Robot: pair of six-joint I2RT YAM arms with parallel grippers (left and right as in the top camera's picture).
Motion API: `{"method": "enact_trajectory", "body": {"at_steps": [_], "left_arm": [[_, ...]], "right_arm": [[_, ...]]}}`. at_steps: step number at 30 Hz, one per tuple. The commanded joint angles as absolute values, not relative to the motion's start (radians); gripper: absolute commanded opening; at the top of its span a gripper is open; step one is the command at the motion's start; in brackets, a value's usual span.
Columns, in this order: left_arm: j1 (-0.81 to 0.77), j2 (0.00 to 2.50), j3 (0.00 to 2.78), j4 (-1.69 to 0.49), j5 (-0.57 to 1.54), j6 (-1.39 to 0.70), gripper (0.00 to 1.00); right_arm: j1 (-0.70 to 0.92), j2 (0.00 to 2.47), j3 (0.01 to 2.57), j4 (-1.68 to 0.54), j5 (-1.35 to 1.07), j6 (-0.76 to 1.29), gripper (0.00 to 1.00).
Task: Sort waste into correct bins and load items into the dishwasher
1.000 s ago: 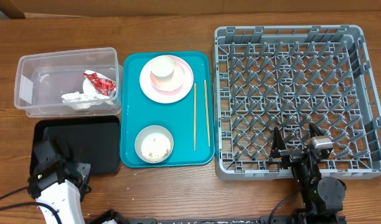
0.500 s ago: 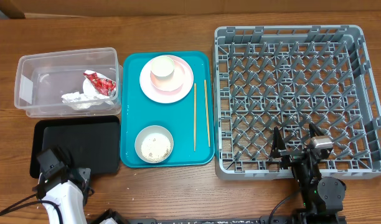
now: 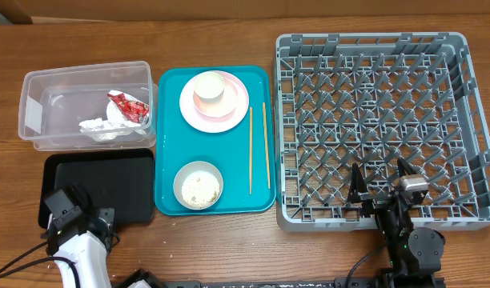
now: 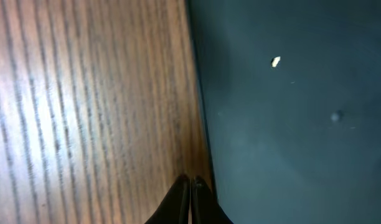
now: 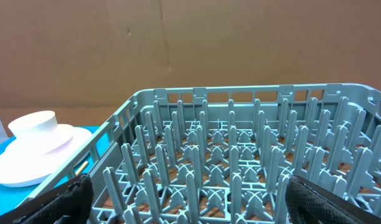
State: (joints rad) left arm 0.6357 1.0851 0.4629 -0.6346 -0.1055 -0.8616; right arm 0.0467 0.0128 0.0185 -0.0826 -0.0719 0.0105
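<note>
The black tray's front edge point(image 3: 135, 224) sticks out past the teal tray's, so my left gripper keeps pushing it toward the clear tub point(image 3: 86, 144) until both edges are even.
My left gripper point(image 3: 63, 202) hangs over the front left corner of the black tray point(image 3: 109, 172). Its fingertips point(image 4: 192, 182) are shut with nothing between them, at the tray's edge point(image 4: 206, 143) where it meets the wood. One rice grain point(image 4: 275, 61) lies on the tray. The clear tub point(image 3: 49, 96) holds a crumpled napkin point(image 3: 101, 128) and a red wrapper point(image 3: 129, 108). On the teal tray point(image 3: 169, 144) are a pink plate point(image 3: 229, 116) bearing a pink bowl point(image 3: 209, 86), a white bowl with rice point(image 3: 198, 186), and two chopsticks point(image 3: 251, 150). My right gripper point(image 3: 381, 188) point(image 5: 200, 199) stands open at the front of the grey dish rack point(image 3: 381, 120).
The rack's pegs point(image 5: 240, 155) fill the right wrist view, with the plate point(image 5: 28, 165) and bowl point(image 5: 32, 122) to their left. A brown cardboard wall point(image 5: 190, 43) stands behind the table. Bare wood point(image 4: 84, 112) lies left of the black tray.
My left arm has come down lower over the front left corner of the black tray. The right arm has stayed still.
</note>
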Motion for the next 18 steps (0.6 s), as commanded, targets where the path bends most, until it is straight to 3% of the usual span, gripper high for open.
{"method": "enact_trajectory", "body": {"at_steps": [1, 18], "left_arm": [[0.642, 1.092, 0.456, -0.615, -0.075, -0.853, 0.06], [0.641, 1.092, 0.456, -0.537, -0.047, -0.853, 0.07]], "right_arm": [[0.050, 0.004, 0.008, -0.078, -0.072, 0.007, 1.00], [0.050, 0.004, 0.008, -0.078, -0.072, 0.007, 1.00]]}}
